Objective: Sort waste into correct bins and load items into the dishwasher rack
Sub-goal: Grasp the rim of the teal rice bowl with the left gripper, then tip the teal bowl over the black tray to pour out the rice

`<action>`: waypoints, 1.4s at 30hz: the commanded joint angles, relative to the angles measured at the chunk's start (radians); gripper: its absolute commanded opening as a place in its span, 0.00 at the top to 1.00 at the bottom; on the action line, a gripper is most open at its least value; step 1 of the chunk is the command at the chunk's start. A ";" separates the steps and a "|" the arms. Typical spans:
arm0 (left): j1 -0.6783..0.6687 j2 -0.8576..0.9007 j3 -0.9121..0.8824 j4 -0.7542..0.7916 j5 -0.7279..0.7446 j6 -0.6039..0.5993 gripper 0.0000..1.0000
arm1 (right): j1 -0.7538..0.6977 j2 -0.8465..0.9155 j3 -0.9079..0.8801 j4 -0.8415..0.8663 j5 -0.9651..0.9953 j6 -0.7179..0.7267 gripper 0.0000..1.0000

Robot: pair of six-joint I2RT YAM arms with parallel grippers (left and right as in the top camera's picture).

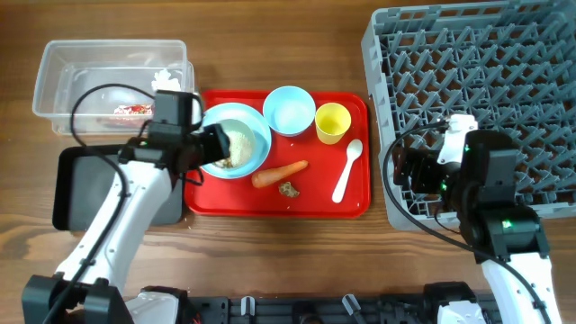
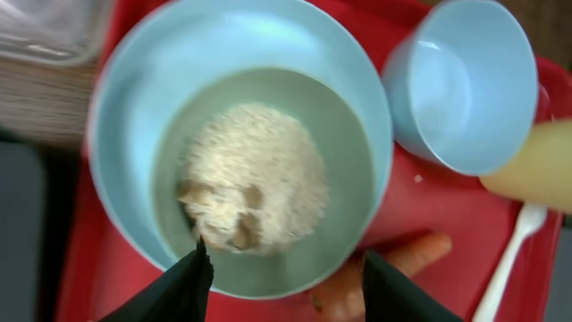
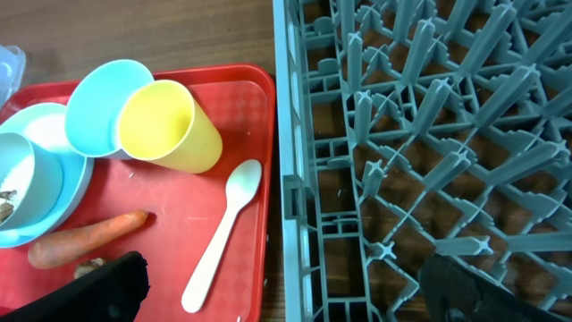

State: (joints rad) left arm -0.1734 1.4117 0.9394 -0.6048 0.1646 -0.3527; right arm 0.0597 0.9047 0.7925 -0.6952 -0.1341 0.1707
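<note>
The left gripper's open fingers are on both sides of the mint bowl's rim (image 2: 336,269) beside the carrot, with one finger over the bowl's inside, so the robot should keep lowering them until they pinch that rim (image 2: 313,286).
On the red tray (image 1: 358,203) a wide light-blue dish (image 1: 262,131) (image 2: 134,89) holds a mint bowl (image 2: 347,179) of white rice crumbs (image 1: 236,144) (image 2: 255,174). My left gripper (image 1: 216,146) (image 2: 286,291) is open just above this bowl's near rim. Beside it are a pale blue bowl (image 1: 289,110), a yellow cup (image 1: 332,121), a white spoon (image 1: 347,169), an orange carrot (image 1: 279,174) and a brown scrap (image 1: 289,189). My right gripper (image 1: 409,171) (image 3: 286,295) is open and empty over the left edge of the grey rack (image 1: 486,54).
A clear tub (image 1: 54,81) at the back left holds a red wrapper (image 1: 133,111) and a white tissue (image 1: 166,78). A black tray (image 1: 76,184) lies left of the red tray, partly under my left arm.
</note>
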 commanded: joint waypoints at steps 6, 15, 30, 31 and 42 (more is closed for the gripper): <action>-0.164 0.022 0.003 0.122 -0.089 0.005 0.43 | -0.001 0.009 0.026 0.002 0.010 -0.011 0.00; -0.185 0.158 0.007 0.201 -0.091 0.005 0.44 | -0.001 0.009 0.026 0.002 0.010 -0.011 0.00; -0.185 0.317 0.007 0.266 -0.091 0.004 0.71 | -0.001 0.009 0.026 0.002 0.010 -0.011 0.00; -0.185 0.320 0.007 0.266 -0.091 0.004 0.80 | -0.001 0.009 0.026 0.002 0.010 -0.011 0.00; -0.185 0.309 0.011 0.243 -0.091 0.005 0.96 | -0.001 0.009 0.026 -0.002 0.010 -0.013 0.00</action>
State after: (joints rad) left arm -0.3546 1.7088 0.9577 -0.3408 0.0338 -0.3420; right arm 0.0597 0.9108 0.7925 -0.6956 -0.1341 0.1707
